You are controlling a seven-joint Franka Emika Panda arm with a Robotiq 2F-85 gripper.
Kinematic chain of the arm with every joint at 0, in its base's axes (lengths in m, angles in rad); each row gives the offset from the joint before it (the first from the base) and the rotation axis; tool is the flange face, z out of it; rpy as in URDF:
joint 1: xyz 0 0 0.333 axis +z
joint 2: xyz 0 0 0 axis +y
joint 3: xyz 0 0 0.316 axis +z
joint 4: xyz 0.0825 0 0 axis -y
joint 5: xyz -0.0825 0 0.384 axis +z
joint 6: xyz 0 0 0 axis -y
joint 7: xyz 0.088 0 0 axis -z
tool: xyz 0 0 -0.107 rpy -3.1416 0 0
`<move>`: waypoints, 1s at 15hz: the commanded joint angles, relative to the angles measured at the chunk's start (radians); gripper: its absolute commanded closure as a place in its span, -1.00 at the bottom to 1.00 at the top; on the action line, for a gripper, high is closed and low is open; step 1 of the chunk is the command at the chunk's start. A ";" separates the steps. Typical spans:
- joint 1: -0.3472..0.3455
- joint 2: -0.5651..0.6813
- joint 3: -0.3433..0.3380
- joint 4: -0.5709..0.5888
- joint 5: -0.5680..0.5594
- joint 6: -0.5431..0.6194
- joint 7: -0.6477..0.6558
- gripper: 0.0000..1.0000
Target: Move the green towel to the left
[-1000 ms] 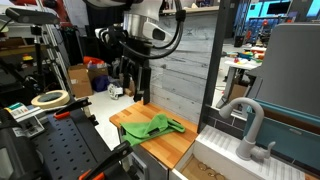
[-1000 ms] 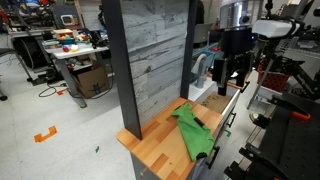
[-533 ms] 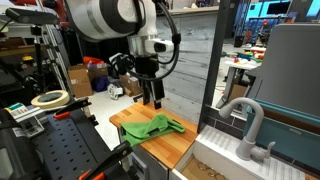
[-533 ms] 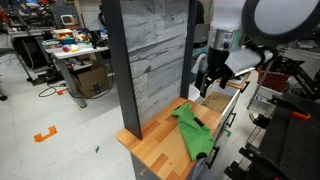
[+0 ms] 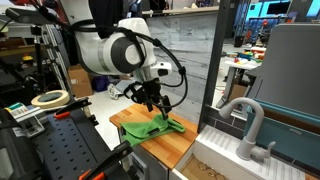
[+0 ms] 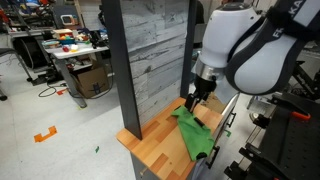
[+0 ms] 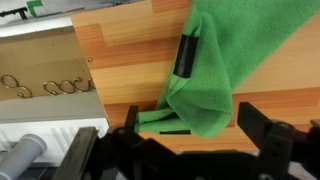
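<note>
The green towel's folded corner (image 7: 205, 116) is the only part between my gripper's open fingers, so I need to turn my gripper and lower it onto the cloth (image 7: 215, 78) next to the black object.
The green towel (image 5: 152, 127) lies crumpled on the wooden counter (image 5: 178, 146); it also shows in the other exterior view (image 6: 193, 132). In the wrist view the towel (image 7: 215, 75) spreads from the top right down to a folded corner. My gripper (image 5: 158, 111) hangs just above the towel's end near the wall, also seen from the other side (image 6: 192, 106). In the wrist view the gripper (image 7: 188, 120) is open, its two black fingers straddling the towel's folded corner. A small black object (image 7: 184, 55) lies on the towel's edge.
A grey plank wall (image 6: 150, 60) stands behind the counter. A sink with a grey faucet (image 5: 248, 125) sits beside it. Metal hooks (image 7: 40, 87) lie on a pale surface next to the counter. A tape roll (image 5: 49, 99) rests on a black bench.
The arm has swung down from upright above the counter's back edge to just over the towel. The towel has not moved.
</note>
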State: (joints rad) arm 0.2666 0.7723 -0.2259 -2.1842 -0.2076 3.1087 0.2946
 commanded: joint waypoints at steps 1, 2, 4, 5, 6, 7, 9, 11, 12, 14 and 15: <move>-0.048 0.085 0.048 0.070 -0.003 0.071 -0.191 -1.00; -0.062 0.101 0.063 0.084 -0.012 0.081 -0.240 -1.00; -0.106 0.127 0.106 0.111 -0.033 0.091 -0.338 -1.00; -0.137 0.137 0.134 0.123 -0.046 0.092 -0.390 -1.00; -0.176 0.142 0.171 0.133 -0.061 0.083 -0.443 -1.00; -0.217 0.151 0.205 0.144 -0.079 0.078 -0.496 -1.00; -0.304 0.157 0.276 0.155 -0.122 0.041 -0.602 -1.00; -0.361 0.156 0.313 0.156 -0.152 -0.009 -0.680 -1.00; -0.372 0.154 0.314 0.154 -0.159 -0.030 -0.705 -1.00; -0.381 0.153 0.305 0.160 -0.167 -0.070 -0.745 -1.00; -0.380 0.154 0.298 0.164 -0.168 -0.089 -0.758 -1.00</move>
State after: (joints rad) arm -0.0922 0.9195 0.0645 -2.0463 -0.3466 3.0817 -0.4138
